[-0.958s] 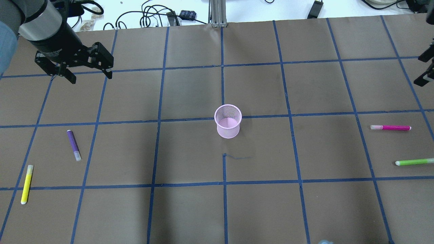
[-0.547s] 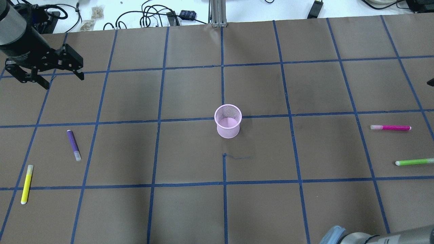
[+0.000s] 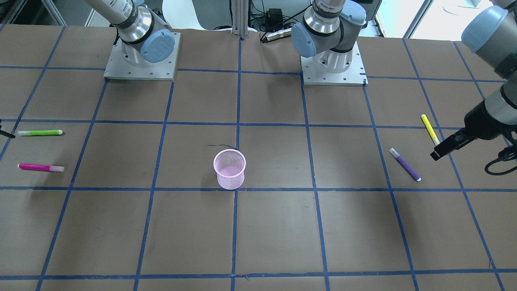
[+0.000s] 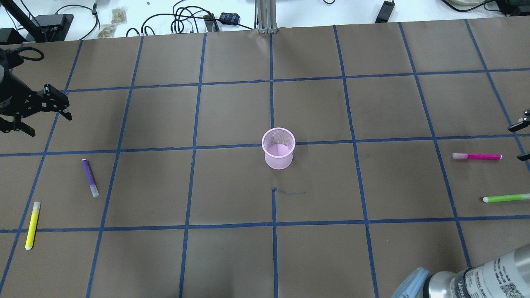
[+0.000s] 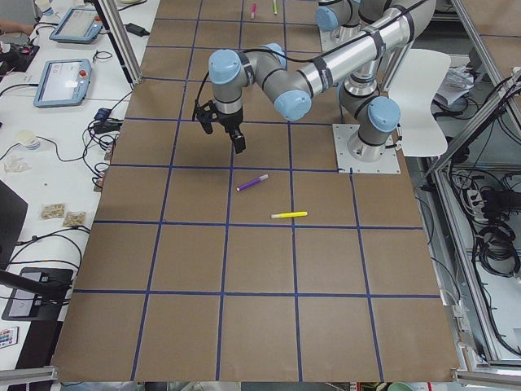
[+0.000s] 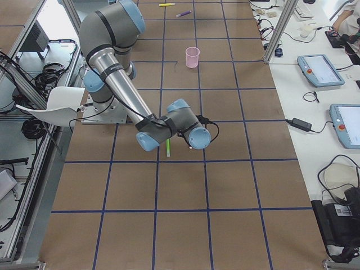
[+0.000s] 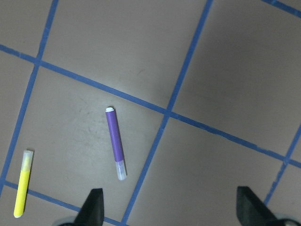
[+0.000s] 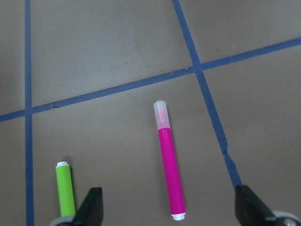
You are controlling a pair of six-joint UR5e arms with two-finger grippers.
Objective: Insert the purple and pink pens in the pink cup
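The slim pink pen (image 3: 41,167) will lean at an angle against the cup's rim when the robot puts it in, because the pink cup's opening (image 3: 230,161) is far wider than the pen.
The pink mesh cup (image 4: 278,148) stands upright and empty at the table's middle; it also shows in the front view (image 3: 229,169). The purple pen (image 4: 90,177) lies on the left side. My left gripper (image 4: 49,125) is open and empty, above the table beyond the pen. In the left wrist view its fingers (image 7: 94,209) frame the purple pen (image 7: 115,142). The pink pen (image 4: 477,156) lies on the right side. My right gripper (image 4: 522,141) is open at the right edge, just past the pen's end. In the right wrist view the pink pen (image 8: 168,167) lies between the open jaws.
A yellow pen (image 4: 32,224) lies near the purple one at the left edge. A green pen (image 4: 506,198) lies near the pink one. The right arm's elbow (image 4: 476,277) juts in at the bottom right. Cables (image 4: 182,20) lie beyond the table's far edge.
My left gripper has moved left and nearer, toward the purple pen. My right gripper has moved nearer along the right edge to beside the pink pen. The right arm's elbow has come into view.
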